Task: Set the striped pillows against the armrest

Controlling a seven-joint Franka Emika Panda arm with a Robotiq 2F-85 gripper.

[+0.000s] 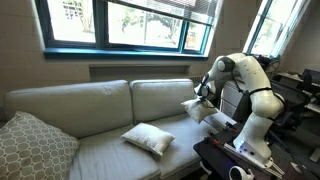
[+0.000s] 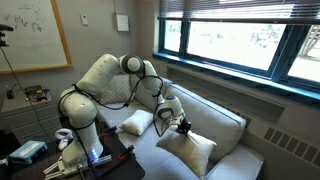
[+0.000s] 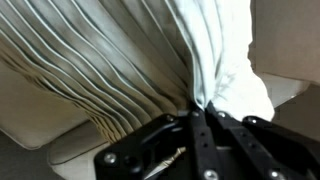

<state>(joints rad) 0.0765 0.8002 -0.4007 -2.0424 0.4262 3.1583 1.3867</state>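
Note:
My gripper has the held striped pillow [image 2: 190, 150] standing crooked and short of the armrest, so it should turn the pillow and bring its top corner towards the sofa's end [image 2: 240, 163] before it lowers the pillow.
My gripper [image 1: 204, 95] [image 2: 182, 126] is shut on the top corner of one striped pillow [image 1: 194, 109] [image 2: 192, 152]. This pillow stands tilted on the sofa seat at the robot's end, close to the armrest [image 2: 250, 160]. In the wrist view the pillow's pleated cream fabric [image 3: 100, 60] bunches into the shut gripper [image 3: 197, 108]. The second striped pillow [image 1: 148, 138] [image 2: 135, 122] lies flat on the seat, further along the sofa. In an exterior view the armrest is partly hidden behind the held pillow.
A larger grey-beige lattice cushion [image 1: 35, 145] leans at the sofa's far end. A dark table [image 1: 215, 158] [image 2: 105, 160] with small items stands by the robot base. The tall back cushions [image 1: 160, 98] run under the window.

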